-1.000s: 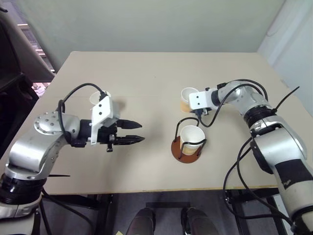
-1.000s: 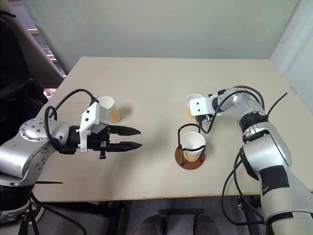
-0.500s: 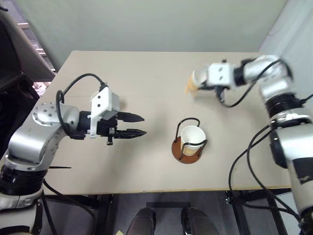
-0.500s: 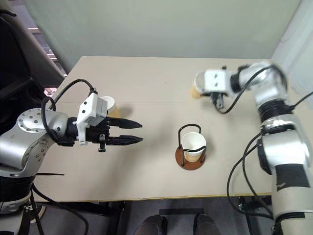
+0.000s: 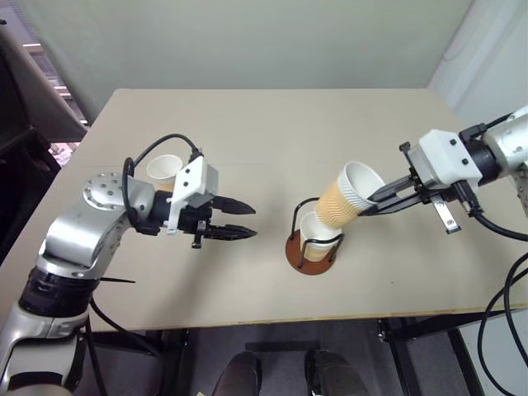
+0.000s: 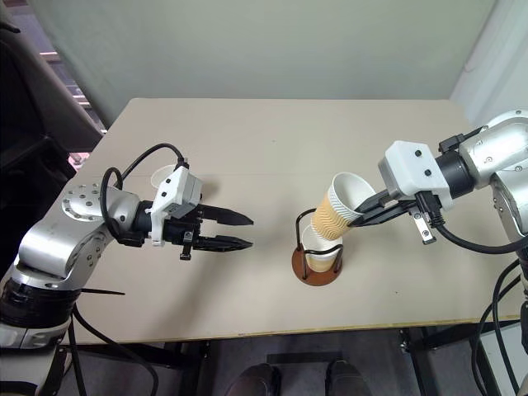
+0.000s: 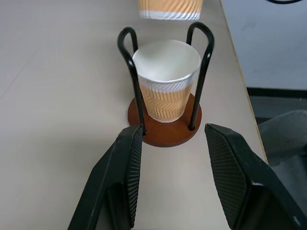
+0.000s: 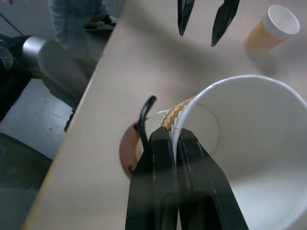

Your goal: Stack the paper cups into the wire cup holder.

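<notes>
I expect the third paper cup (image 5: 164,170) of the same shape to sink deep into the stack when I lower it, because the held paper cup narrows (image 5: 332,211) toward its bottom.
The wire cup holder (image 5: 311,250) stands near the table's front middle with one paper cup (image 7: 166,86) upright inside its black loops. A second paper cup (image 5: 343,200) hangs tilted just above it, its bottom over the seated cup. My right gripper (image 5: 373,198) is shut on the second cup's rim, one finger inside and one outside (image 8: 165,143). A third paper cup (image 5: 164,169) stands upright at the left, behind my left gripper (image 5: 249,220). That gripper is open and holds nothing. It points at the holder from a short way off, its fingers (image 7: 125,172) apart.
The tan table (image 5: 247,124) has bare surface at the back and between my left gripper and the holder. Its front edge (image 5: 272,320) runs close below the holder. A dark chair (image 6: 33,99) stands off the table's left side.
My right gripper has lifted its paper cup off the table, swung it up and back, then brought it down tilted over the holder. The left gripper has barely moved.
</notes>
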